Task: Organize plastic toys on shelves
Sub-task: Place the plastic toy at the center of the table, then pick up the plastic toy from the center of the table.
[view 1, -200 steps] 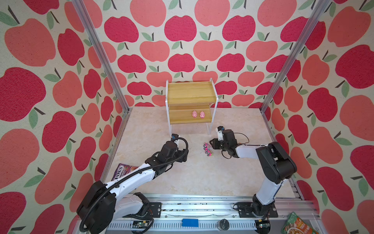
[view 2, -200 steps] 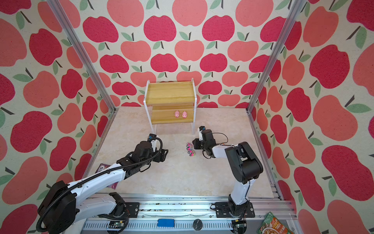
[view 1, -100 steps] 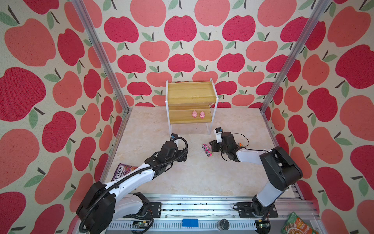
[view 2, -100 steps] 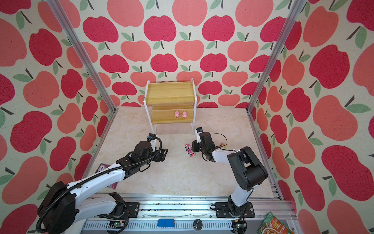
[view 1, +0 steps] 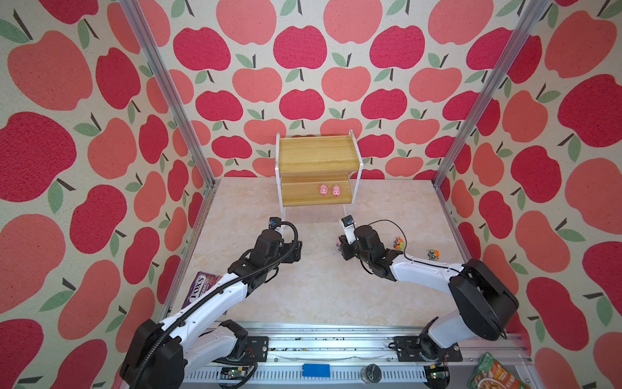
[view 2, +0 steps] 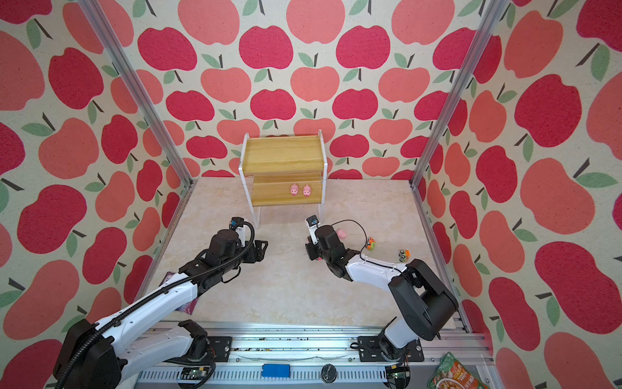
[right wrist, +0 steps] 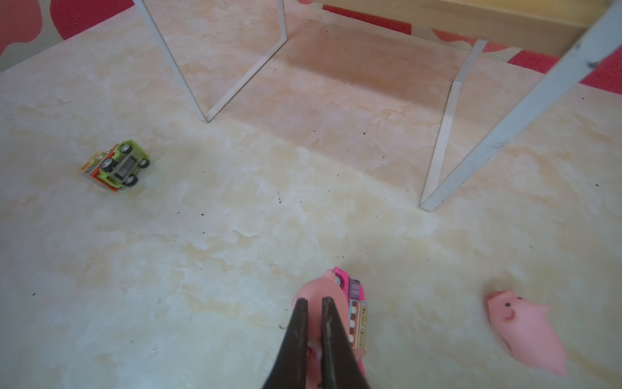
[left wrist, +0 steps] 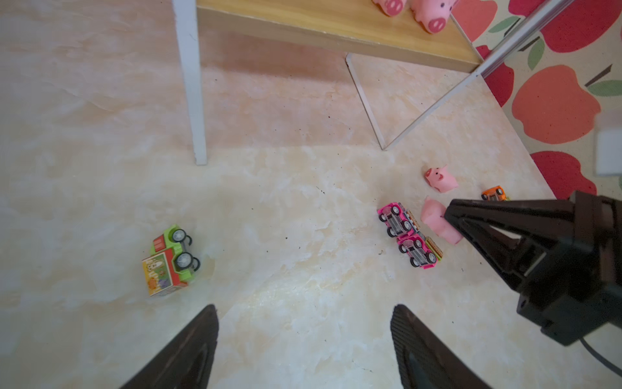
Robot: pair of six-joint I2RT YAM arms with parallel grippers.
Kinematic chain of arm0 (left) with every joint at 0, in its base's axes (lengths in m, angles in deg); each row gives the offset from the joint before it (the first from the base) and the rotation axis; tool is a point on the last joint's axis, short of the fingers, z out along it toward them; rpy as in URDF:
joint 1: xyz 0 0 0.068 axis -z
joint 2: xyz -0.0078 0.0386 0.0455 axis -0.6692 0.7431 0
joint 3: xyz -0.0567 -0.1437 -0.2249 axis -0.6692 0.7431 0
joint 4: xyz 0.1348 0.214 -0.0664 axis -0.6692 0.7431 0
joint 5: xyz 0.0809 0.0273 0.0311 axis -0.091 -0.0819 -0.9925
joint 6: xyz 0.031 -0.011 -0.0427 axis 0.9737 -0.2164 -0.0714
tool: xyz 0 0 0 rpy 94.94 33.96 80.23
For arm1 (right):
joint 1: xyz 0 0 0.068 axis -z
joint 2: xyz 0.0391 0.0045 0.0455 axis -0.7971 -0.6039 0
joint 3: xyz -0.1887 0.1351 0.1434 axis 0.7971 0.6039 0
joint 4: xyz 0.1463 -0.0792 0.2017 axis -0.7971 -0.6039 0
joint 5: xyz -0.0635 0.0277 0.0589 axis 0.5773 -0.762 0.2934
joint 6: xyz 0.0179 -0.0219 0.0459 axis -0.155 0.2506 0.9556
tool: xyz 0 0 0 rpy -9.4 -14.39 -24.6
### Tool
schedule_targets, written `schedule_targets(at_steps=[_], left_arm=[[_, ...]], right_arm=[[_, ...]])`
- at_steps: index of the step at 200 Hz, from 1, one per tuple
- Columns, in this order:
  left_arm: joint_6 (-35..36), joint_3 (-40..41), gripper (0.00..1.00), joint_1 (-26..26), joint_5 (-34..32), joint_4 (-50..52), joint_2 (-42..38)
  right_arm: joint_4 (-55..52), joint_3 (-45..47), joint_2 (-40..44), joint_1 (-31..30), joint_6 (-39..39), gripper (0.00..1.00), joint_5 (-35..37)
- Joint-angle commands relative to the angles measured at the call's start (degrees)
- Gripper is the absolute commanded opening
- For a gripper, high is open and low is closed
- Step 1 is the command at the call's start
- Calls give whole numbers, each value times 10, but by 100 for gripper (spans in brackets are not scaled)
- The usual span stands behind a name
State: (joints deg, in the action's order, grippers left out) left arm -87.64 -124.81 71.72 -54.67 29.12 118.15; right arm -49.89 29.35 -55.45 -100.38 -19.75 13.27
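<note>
My left gripper is crowding the open floor (view 1: 312, 253) beside the pink trucks. It should move back while my right gripper puts the pig (left wrist: 439, 220) down there.
My right gripper (right wrist: 311, 299) is shut on a small pink pig (right wrist: 319, 286), right beside two pink trucks (left wrist: 395, 219) lying on the floor. Another pig (right wrist: 525, 333) lies loose close by. My left gripper (left wrist: 303, 308) hangs open over bare floor, holding nothing, with a green truck (left wrist: 170, 261) on its side ahead of it. The shelves (view 1: 316, 168) stand at the back with two pigs (view 1: 323, 189) on the lower board. An orange truck (view 1: 399, 243) and one more truck (view 1: 434, 254) sit on the floor behind my right forearm.
A purple snack packet (view 1: 202, 289) lies at the floor's left edge, partly under my left arm. A green food pouch (view 1: 491, 374) sits outside the cell at the front right. The shelves' thin white legs (right wrist: 437, 161) stand just beyond the toys.
My right gripper has moved left and nearer, to the pink trucks, and closed on the pig. The left arm has moved a little to the left.
</note>
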Motion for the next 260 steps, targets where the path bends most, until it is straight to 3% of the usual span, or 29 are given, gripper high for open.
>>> schedule_targets(at_steps=[1, 61, 119, 140, 177, 197, 238, 260], left_arm=[[-37, -30, 83, -33, 26, 82, -30], [-61, -37, 83, -135, 110, 168, -86], [-39, -56, 84, -174, 132, 206, -91], [-25, -69, 84, -183, 137, 212, -84], [5, -121, 84, -191, 139, 231, -58], [34, -166, 85, -191, 138, 260, -38], [98, -230, 87, -192, 143, 304, -5], [127, -226, 87, -190, 186, 279, -3]], right_arm=[[13, -26, -34, -42, -43, 8, 58], [88, -102, -182, -125, -114, 8, 132], [147, -129, -258, -172, -162, 10, 176], [153, -118, -255, -173, -152, 18, 155], [169, -82, -198, -170, -141, 47, 84], [160, -67, -161, -161, -124, 56, 37], [165, -28, -103, -126, -94, 67, -67], [174, -14, -101, -97, -86, 70, -122]])
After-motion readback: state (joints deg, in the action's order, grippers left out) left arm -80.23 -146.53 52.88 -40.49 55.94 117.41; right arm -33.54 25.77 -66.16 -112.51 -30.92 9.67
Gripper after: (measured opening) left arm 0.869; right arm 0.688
